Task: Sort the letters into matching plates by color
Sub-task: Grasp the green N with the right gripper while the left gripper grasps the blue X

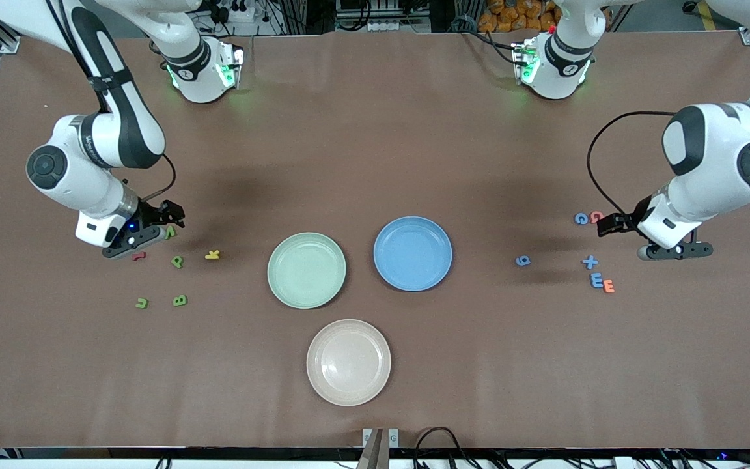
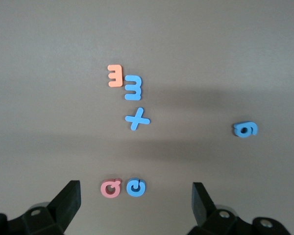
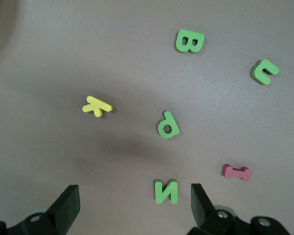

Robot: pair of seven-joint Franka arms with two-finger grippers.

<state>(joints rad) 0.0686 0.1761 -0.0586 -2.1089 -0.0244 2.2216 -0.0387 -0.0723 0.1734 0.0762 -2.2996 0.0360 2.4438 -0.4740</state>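
The green N is clear of the red I (image 3: 236, 172) and faces the gap between the open fingers. My right gripper should keep going down around the N (image 3: 166, 191) and close there.
Four green letters lie toward the right arm's end: N (image 1: 170, 233) (image 3: 166, 191), P (image 1: 178, 261) (image 3: 168, 125), B (image 1: 180, 300) (image 3: 189, 41) and J (image 1: 142, 302) (image 3: 264, 72). My right gripper (image 1: 168, 219) (image 3: 135, 205) is open, low over the N. Four blue pieces lie toward the left arm's end: G (image 1: 581, 219) (image 2: 135, 187), plus (image 1: 590, 262) (image 2: 137, 119), E (image 1: 596, 280) (image 2: 134, 87) and 9 (image 1: 523, 261) (image 2: 245, 129). My left gripper (image 1: 612, 225) (image 2: 136, 208) is open over the G. The mint plate (image 1: 306, 270) and blue plate (image 1: 413, 253) are empty.
A beige-pink plate (image 1: 348, 361) sits nearer the front camera. A yellow K (image 1: 212, 255) and red I (image 1: 138, 256) lie among the green letters. A pink Q (image 1: 596, 216) lies beside the blue G, and an orange E (image 1: 609, 286) touches the blue E.
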